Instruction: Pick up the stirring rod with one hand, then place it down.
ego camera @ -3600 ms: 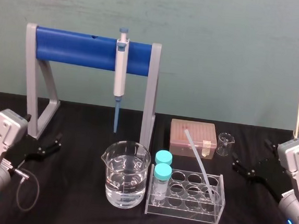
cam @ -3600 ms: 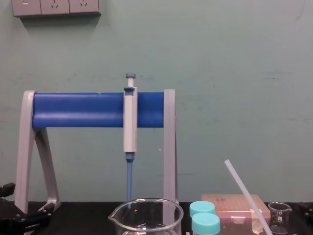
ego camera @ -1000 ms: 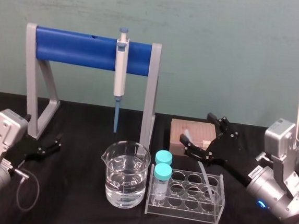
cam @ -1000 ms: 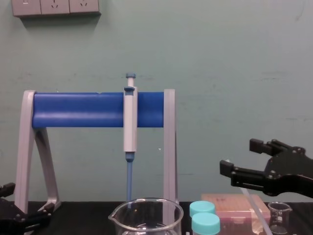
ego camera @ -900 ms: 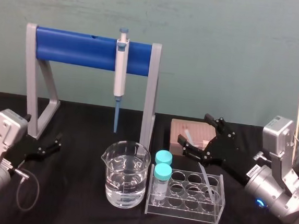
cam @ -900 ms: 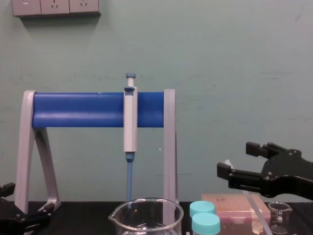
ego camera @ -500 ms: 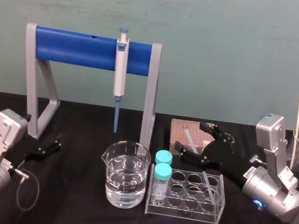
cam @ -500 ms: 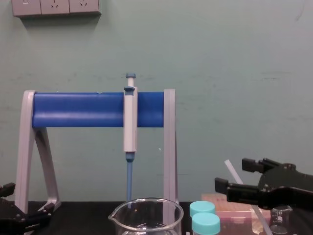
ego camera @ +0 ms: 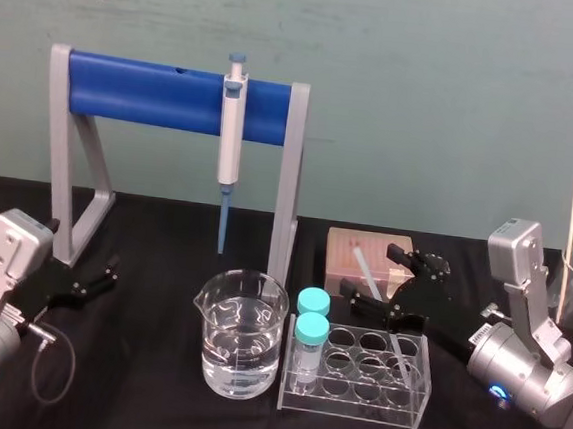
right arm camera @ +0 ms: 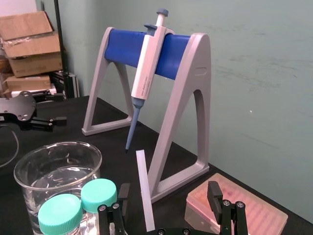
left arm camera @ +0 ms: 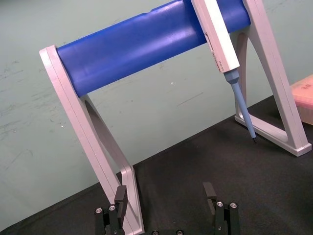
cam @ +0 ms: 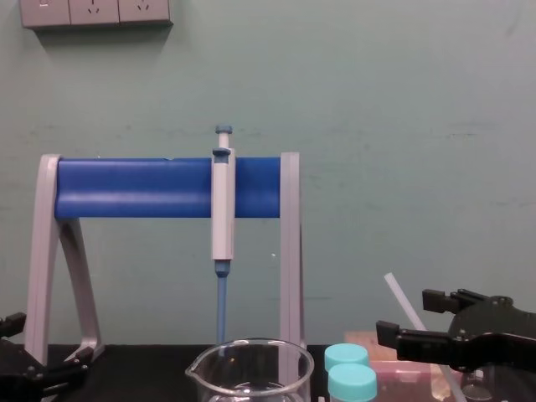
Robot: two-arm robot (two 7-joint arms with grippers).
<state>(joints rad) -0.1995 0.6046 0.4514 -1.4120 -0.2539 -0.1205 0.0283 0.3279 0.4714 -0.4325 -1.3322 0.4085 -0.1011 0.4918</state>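
Observation:
My gripper will swing the rod more upright and slide it freely out when it lifts it, because the stirring rod's top [cam: 411,311] leans well over to one side.
The stirring rod [ego camera: 362,261] is a long translucent white rod that leans in the clear test tube rack [ego camera: 350,401], its top tilted back over the pink box. My right gripper [ego camera: 370,274] is open and straddles the rod's upper part. In the right wrist view the rod [right arm camera: 145,191] rises between the two fingers without touching either, nearer one of them. From the chest the rod's tip [cam: 395,289] sticks up just above the right gripper [cam: 404,314]. My left gripper [ego camera: 100,277] rests open at the table's left, by the stand's foot.
A grey and blue pipette stand [ego camera: 147,92] holds a pipette [ego camera: 232,129] at the back. A beaker of water [ego camera: 241,336] stands beside the rack. Two teal-capped tubes [ego camera: 311,317] sit at the rack's left end. The pink tip box [ego camera: 349,250] lies behind it. A thin wooden stick [ego camera: 571,229] stands at far right.
My right gripper has come up and in toward the rack, staying open, until its fingers flank the rod's upper part. The rod and the left arm have not moved.

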